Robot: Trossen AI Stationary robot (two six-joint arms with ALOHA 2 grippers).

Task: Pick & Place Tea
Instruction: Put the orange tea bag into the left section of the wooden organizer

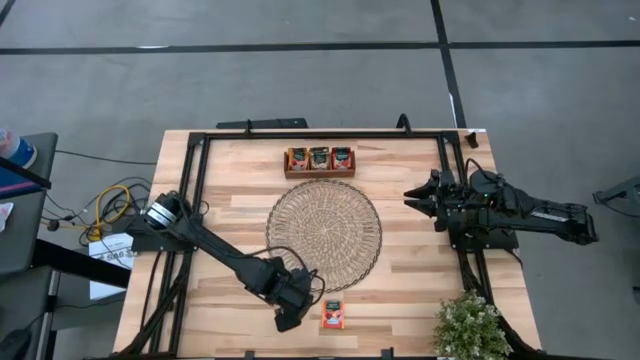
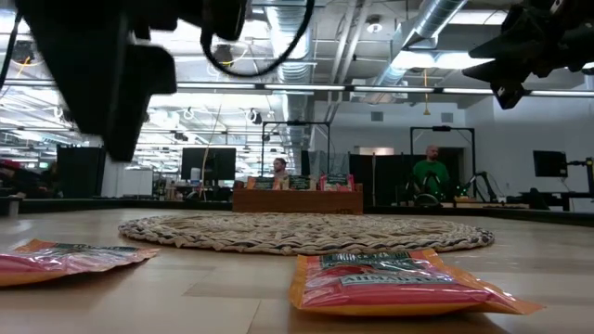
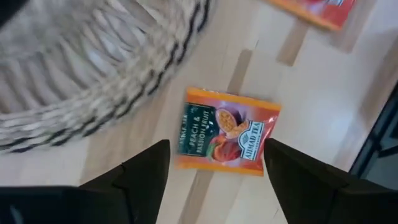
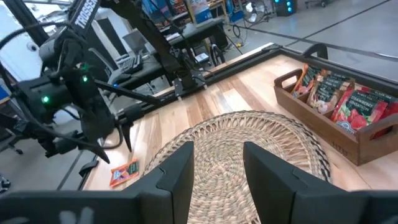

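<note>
The tea sachet (image 3: 227, 132) is between my left gripper's open fingers, which are clear of the woven mat. My left gripper should carry on going down until its fingers reach the sachet (image 3: 198, 129), then close.
A red-orange tea sachet (image 3: 227, 130) lies flat on the wooden table, just off the near rim of the round woven mat (image 1: 323, 228). My left gripper (image 3: 217, 168) hangs open above it, pointing down, one finger to each side and clear of it; in the low view this sachet (image 2: 65, 258) lies under the raised gripper. In the high view the gripper (image 1: 290, 310) hides it. A second sachet (image 1: 333, 315) lies flat just to the right. My right gripper (image 1: 415, 197) waits open and raised at the table's right side with nothing between its fingers.
A brown wooden tray (image 1: 320, 160) with several upright sachets stands at the far middle. A potted plant (image 1: 470, 325) is at the near right corner. Black frame rails (image 1: 195, 200) run along the table's left, right and far sides.
</note>
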